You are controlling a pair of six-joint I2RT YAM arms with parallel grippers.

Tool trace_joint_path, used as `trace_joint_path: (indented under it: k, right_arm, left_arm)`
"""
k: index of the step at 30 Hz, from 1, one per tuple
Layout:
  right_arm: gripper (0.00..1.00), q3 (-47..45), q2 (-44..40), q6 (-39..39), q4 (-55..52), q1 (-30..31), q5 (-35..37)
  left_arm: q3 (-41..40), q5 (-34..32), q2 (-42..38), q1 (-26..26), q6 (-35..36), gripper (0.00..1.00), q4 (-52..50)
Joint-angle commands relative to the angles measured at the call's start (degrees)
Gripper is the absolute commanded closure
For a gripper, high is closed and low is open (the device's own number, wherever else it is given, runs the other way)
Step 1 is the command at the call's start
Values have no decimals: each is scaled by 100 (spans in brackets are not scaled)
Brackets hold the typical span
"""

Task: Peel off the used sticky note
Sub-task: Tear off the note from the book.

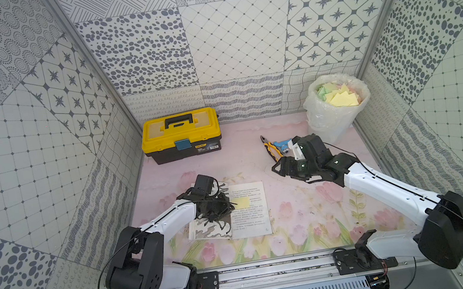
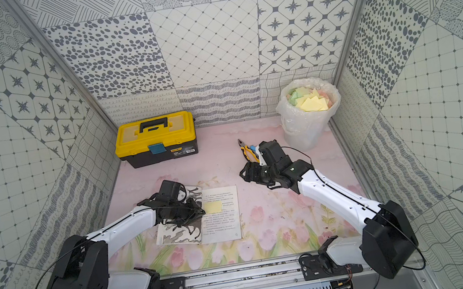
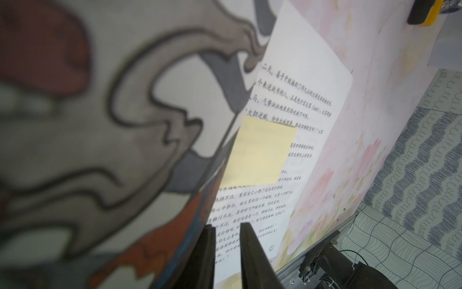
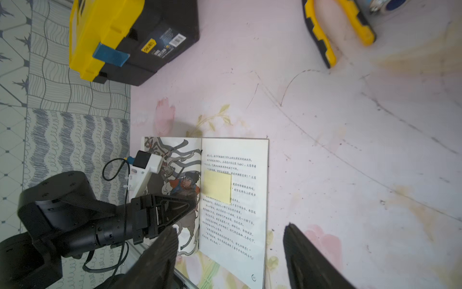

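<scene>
The sticky note's outer edge (image 1: 249,201) is free and my left gripper is beside the book's spine, so my right gripper should keep going toward that edge and close there.
An open book (image 1: 251,220) (image 2: 221,227) lies flat on the floral table, with a drawing on its left page and text on its right. The yellow sticky note (image 1: 242,202) (image 2: 213,207) (image 3: 262,150) (image 4: 218,186) lies flat on the text page, close to the spine. My left gripper (image 1: 229,207) (image 2: 201,211) (image 3: 226,224) hangs low over the drawn page, tips at the note's spine-side edge. Its jaws stand a narrow gap apart with nothing between them. My right gripper (image 1: 275,169) (image 2: 243,175) (image 4: 230,227) hovers beyond the book's far right corner, wide open and empty.
A yellow and black toolbox (image 1: 181,134) stands at the back left. A bagged white bin (image 1: 336,109) holding several coloured notes stands at the back right. Yellow-handled pliers (image 1: 271,148) and a small blue item (image 1: 282,144) lie beside the right wrist.
</scene>
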Motion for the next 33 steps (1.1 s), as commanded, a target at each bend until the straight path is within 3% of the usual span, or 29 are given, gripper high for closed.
trace_joint_path:
  k: [1, 12, 33]
  right_arm:
    - [29, -139, 426, 515, 962, 356, -198]
    - [31, -60, 1973, 1256, 2114, 1090, -844]
    - [47, 190, 3518, 1954, 3142, 1222, -1559]
  left_arm:
    - [-39, -782, 30, 50, 202, 77, -398]
    - [-98, -1276, 249, 49, 218, 77, -414]
    - [-283, -1408, 586, 49, 234, 81, -217]
